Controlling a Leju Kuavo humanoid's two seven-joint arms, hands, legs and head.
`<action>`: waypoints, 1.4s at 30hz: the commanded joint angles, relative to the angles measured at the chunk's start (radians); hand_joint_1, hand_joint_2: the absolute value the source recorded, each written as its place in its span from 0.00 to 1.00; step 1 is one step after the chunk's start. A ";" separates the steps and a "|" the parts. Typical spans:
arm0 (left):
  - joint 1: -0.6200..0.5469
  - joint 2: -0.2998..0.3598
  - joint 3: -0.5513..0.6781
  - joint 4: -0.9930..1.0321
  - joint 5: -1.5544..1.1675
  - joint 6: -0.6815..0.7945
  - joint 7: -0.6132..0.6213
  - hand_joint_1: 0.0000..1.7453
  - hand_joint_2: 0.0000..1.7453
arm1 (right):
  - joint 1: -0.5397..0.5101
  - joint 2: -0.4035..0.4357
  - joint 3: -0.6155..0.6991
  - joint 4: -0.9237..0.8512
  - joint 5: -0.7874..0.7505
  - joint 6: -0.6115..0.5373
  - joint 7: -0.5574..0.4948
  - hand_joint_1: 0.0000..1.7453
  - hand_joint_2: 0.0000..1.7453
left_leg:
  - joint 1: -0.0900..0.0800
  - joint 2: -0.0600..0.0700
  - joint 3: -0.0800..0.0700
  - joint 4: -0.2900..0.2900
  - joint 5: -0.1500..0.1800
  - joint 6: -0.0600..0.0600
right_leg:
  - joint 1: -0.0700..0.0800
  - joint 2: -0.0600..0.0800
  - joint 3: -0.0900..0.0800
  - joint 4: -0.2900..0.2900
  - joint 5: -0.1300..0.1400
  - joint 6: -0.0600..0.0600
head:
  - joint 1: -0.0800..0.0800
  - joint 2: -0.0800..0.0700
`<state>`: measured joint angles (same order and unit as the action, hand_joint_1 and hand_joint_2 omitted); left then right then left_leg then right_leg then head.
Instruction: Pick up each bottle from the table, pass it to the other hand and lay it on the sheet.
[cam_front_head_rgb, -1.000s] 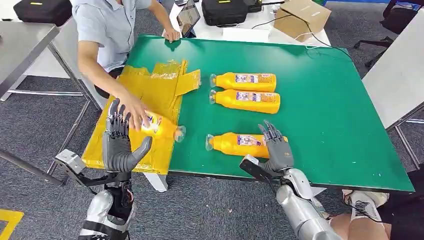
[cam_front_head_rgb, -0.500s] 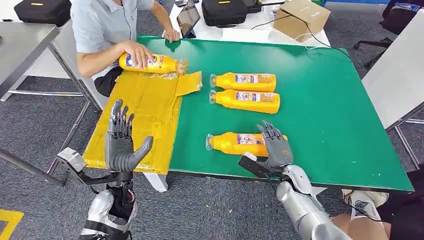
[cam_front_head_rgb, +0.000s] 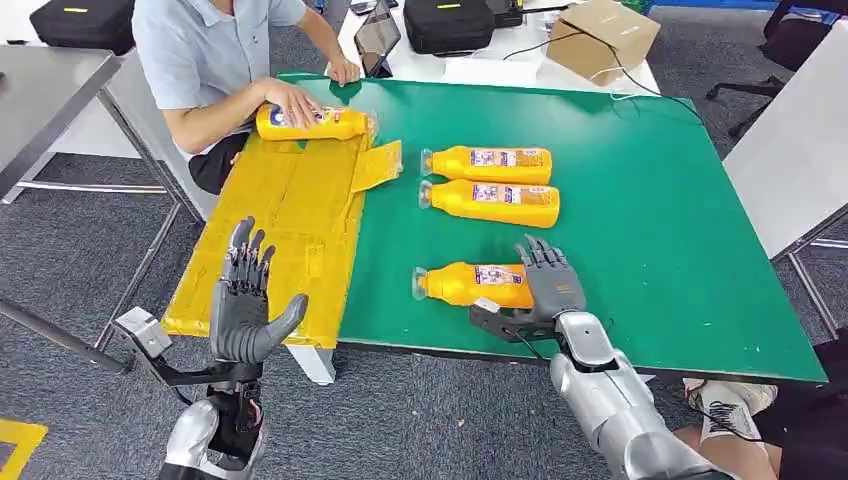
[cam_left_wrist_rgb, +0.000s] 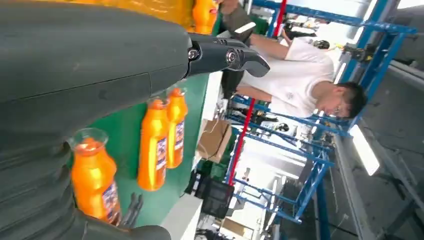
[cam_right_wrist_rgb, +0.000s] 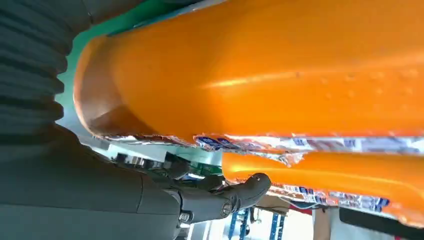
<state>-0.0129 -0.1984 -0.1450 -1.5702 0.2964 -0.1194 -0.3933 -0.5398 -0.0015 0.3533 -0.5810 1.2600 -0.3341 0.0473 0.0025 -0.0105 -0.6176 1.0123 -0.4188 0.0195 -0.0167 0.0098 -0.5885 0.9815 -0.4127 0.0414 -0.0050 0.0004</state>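
Observation:
I should expect a big logo hidden underneath when I turn over the nearest bottle (cam_front_head_rgb: 470, 285), because it is lying with its small boxy label (cam_front_head_rgb: 499, 275) up.
Three orange bottles lie on the green table (cam_front_head_rgb: 650, 200). The nearest bottle (cam_front_head_rgb: 468, 285) (cam_right_wrist_rgb: 280, 75) lies with its cap to the left. My right hand (cam_front_head_rgb: 550, 285) is at its base end, fingers spread over the top and thumb (cam_right_wrist_rgb: 225, 195) on the near side, not closed around it. Two more bottles (cam_front_head_rgb: 490, 162) (cam_front_head_rgb: 495, 201) lie side by side farther back. My left hand (cam_front_head_rgb: 245, 300) is raised and open over the near end of the yellow sheet (cam_front_head_rgb: 285, 230), holding nothing. At the sheet's far end, a person's hand rests on a fourth bottle (cam_front_head_rgb: 312, 122).
The person in a light blue shirt (cam_front_head_rgb: 200, 50) sits at the table's far left corner. A tablet (cam_front_head_rgb: 377, 35), a black case (cam_front_head_rgb: 450, 22) and a cardboard box (cam_front_head_rgb: 600, 35) stand beyond the far edge. Grey tables flank both sides.
The person lifted the bottle from the sheet's near end and carried it to the far end. My right hand moved closer around the nearest bottle's base. My left hand sank slightly.

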 joint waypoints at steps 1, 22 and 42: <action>-0.002 0.017 0.045 0.019 0.024 -0.031 0.036 0.00 1.00 | -0.054 -0.028 0.078 0.108 0.022 0.114 0.026 0.08 1.00 | 0.001 -0.001 0.004 -0.001 0.000 -0.001 | 0.001 -0.002 0.004 -0.002 0.000 -0.002 | 0.000 0.000; -0.065 0.050 0.001 0.110 0.014 -0.056 0.022 0.00 1.00 | -0.026 -0.088 -0.017 0.225 -0.201 0.311 -0.201 1.00 1.00 | 0.002 -0.007 0.013 -0.003 0.001 0.000 | 0.002 -0.008 0.014 -0.006 0.000 0.000 | 0.000 0.000; 0.034 0.022 -0.062 0.037 -0.188 0.326 -0.047 0.00 1.00 | 0.283 0.046 -0.199 -0.446 -0.748 0.110 -0.586 1.00 1.00 | 0.001 0.004 0.013 -0.001 -0.005 0.001 | 0.003 0.003 0.014 -0.005 0.000 0.000 | 0.000 0.000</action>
<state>-0.0357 -0.1873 -0.1586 -1.5202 0.2027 0.1308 -0.4234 -0.3793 -0.0176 0.2068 -0.7311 0.6032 -0.2262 -0.5134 0.0036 -0.0085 -0.6053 1.0120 -0.4228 0.0226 -0.0143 0.0125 -0.5748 0.9768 -0.4119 0.0435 -0.0053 0.0004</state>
